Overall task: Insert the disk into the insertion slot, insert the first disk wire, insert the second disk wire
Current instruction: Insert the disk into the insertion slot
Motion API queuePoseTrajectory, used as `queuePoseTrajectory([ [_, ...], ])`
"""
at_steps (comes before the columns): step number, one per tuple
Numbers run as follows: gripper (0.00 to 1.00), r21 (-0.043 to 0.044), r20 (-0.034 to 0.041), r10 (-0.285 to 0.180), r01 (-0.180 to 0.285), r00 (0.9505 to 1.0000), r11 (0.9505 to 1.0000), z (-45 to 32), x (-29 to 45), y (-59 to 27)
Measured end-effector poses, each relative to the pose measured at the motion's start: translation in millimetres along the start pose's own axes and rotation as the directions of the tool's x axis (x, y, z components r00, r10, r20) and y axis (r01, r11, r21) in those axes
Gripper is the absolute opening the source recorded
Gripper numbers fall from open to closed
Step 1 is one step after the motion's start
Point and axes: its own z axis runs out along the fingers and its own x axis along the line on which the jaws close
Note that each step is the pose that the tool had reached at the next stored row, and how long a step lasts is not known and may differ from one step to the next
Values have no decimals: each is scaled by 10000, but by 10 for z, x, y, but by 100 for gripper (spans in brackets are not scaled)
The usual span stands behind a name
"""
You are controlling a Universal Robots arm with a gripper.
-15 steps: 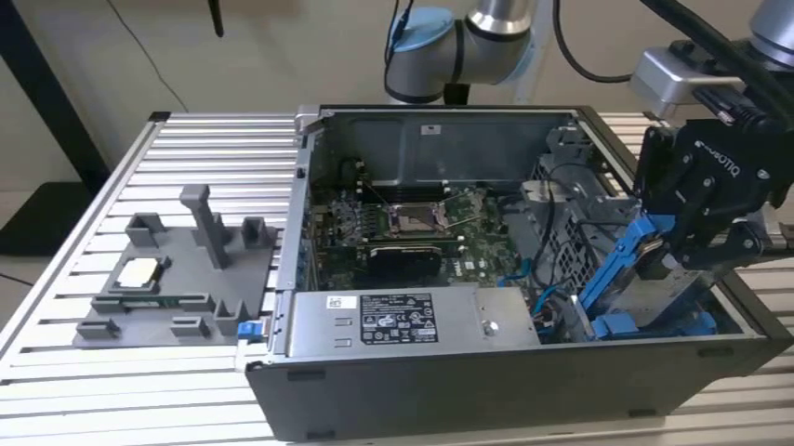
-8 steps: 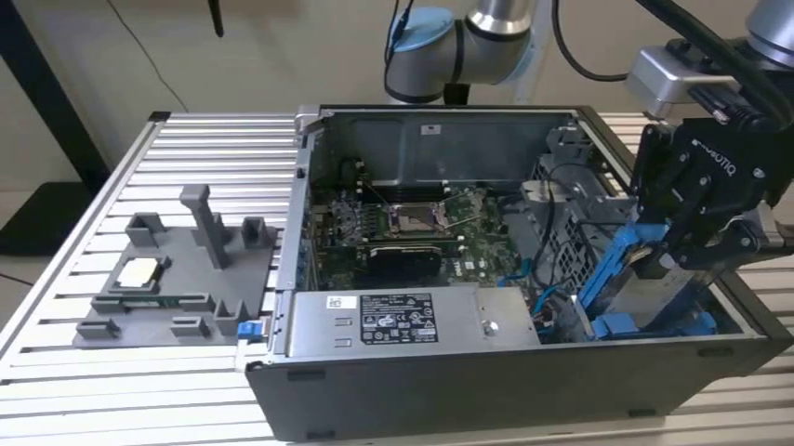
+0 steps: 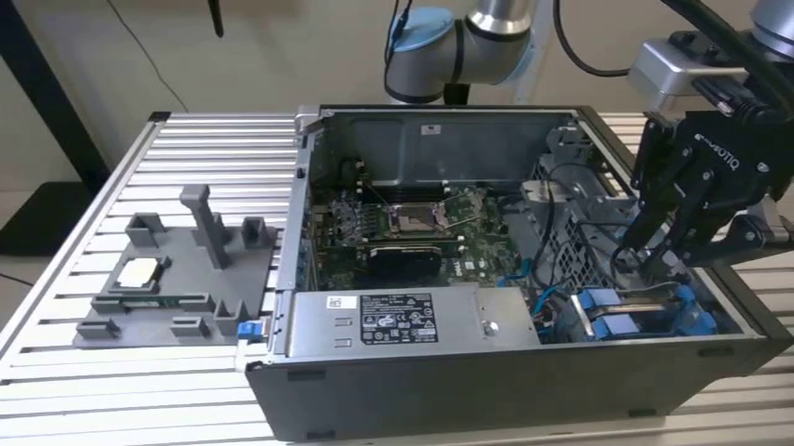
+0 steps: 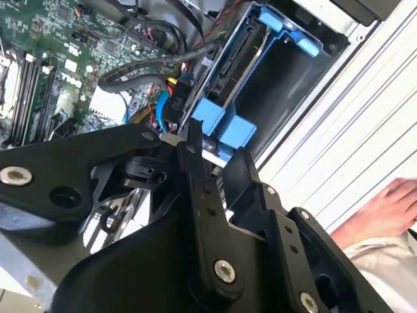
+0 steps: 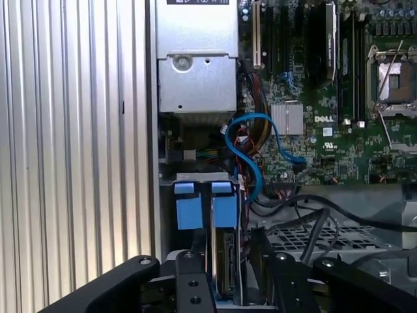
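Note:
The disk wire (image 5: 313,240) has a slack bend (image 5: 323,214) next to the disk, so the wire will curve into a round loop when I carry its end over.
The disk (image 4: 238,60) stands on edge in its bright blue carrier (image 3: 608,318) inside the insertion slot (image 4: 290,81) at the case's near corner, on the exterior view's right. My black gripper (image 3: 655,262) hangs just above it, open, with one finger on either side of the disk's edge (image 5: 226,257) and nothing clamped. In the second wrist view the fingertips (image 4: 193,140) sit close to the blue tabs (image 4: 218,120). A black connector with coloured wires (image 4: 176,104) and a blue cable (image 5: 273,140) lie beside the disk's end. I cannot tell whether either is plugged in.
The open computer case (image 3: 496,390) lies on a slatted metal table (image 3: 211,158). A grey labelled power-supply box (image 3: 397,321) sits beside the bay, the motherboard (image 3: 410,223) behind it. A grey fixture (image 3: 174,279) stands at the exterior view's left. A person's hand (image 4: 384,208) rests near the case.

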Motion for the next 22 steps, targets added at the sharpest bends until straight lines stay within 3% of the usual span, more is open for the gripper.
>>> queuePoseTrajectory([
  [3,40,0,5,0,0,10000,10000,-93,-20,5],
  [6,40,20,17,-2,2,10000,10000,-112,-71,8],
  [12,40,102,92,-7,6,10000,9999,-100,-203,-12],
  [16,40,103,101,-9,8,9999,9999,-68,-222,-87],
  [19,40,103,104,-8,7,9999,9999,-14,-221,-98],
  [22,40,101,165,-11,9,9999,9999,17,-220,-100],
])
